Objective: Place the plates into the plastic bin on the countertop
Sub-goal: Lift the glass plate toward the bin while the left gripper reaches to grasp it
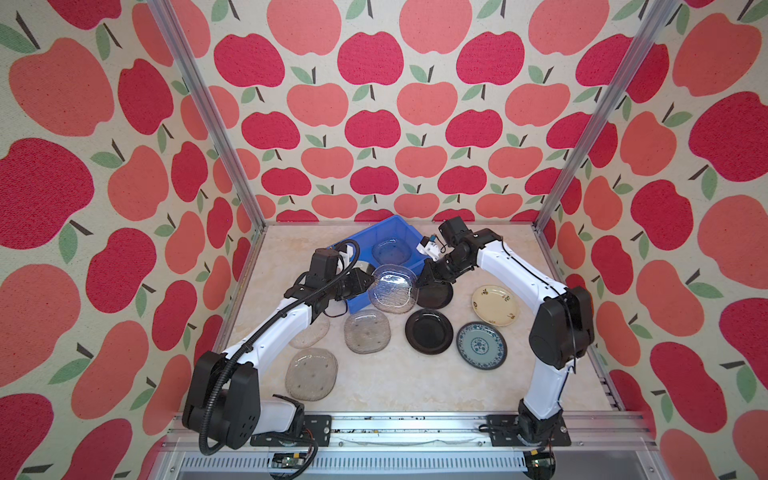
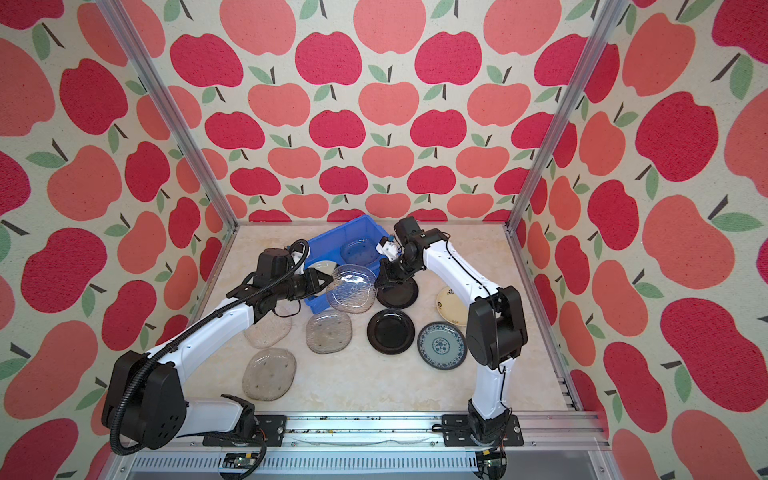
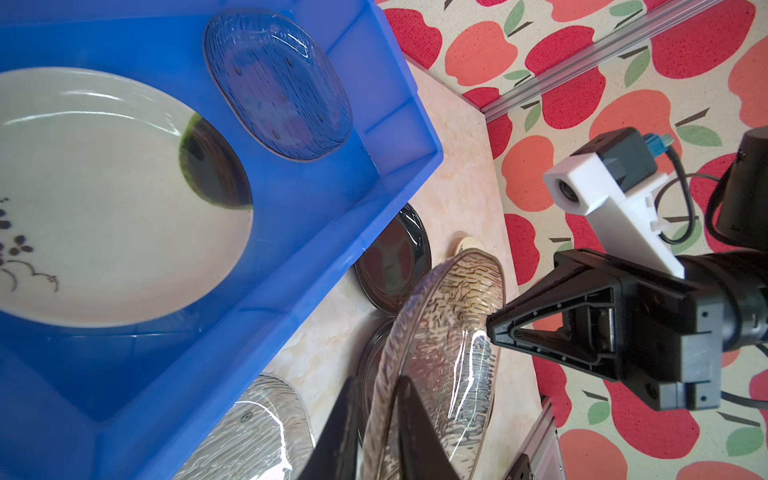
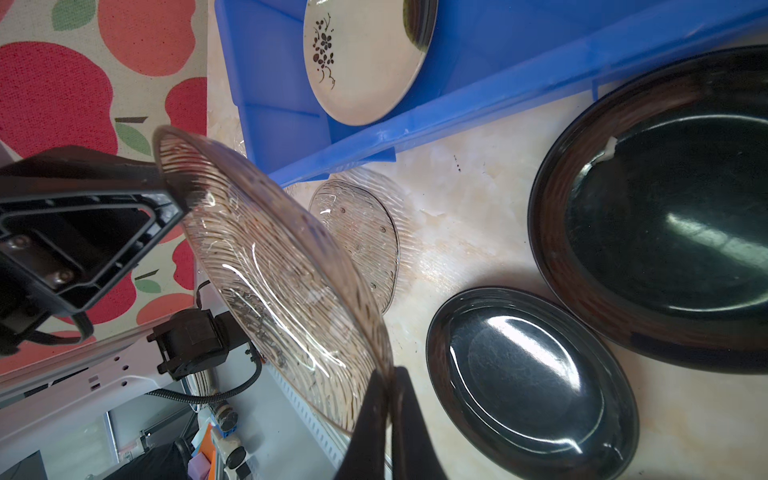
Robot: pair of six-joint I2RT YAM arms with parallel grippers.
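I have both grippers on the glass plate's opposite rims (image 1: 414, 291), so I should open my right gripper and back it away before my left gripper lowers the plate inside the bin (image 1: 390, 251).
A clear glass plate (image 1: 392, 289) (image 2: 353, 289) hangs tilted by the middle of the blue plastic bin's long front side. My left gripper (image 1: 370, 282) (image 3: 378, 386) is shut on its left rim, a finger on each face. Opposite it, my right gripper (image 1: 419, 280) (image 4: 390, 374) pinches the rim shut. Inside the bin lie another clear plate (image 1: 390, 250) and a white plate with a dark blotch (image 3: 104, 199). On the countertop (image 1: 395, 386) rest two black plates (image 1: 429, 331) (image 1: 435, 295), a cream plate (image 1: 494, 305), a blue-white plate (image 1: 482, 345) and three clear plates (image 1: 368, 331) (image 1: 311, 374) (image 1: 309, 332).
Aluminium framing (image 1: 415, 424) edges the countertop at the front, and apple-patterned walls (image 1: 374, 124) close the back and sides. The left arm (image 1: 270, 332) reaches over one of the clear plates. The bin stands askew near the back wall.
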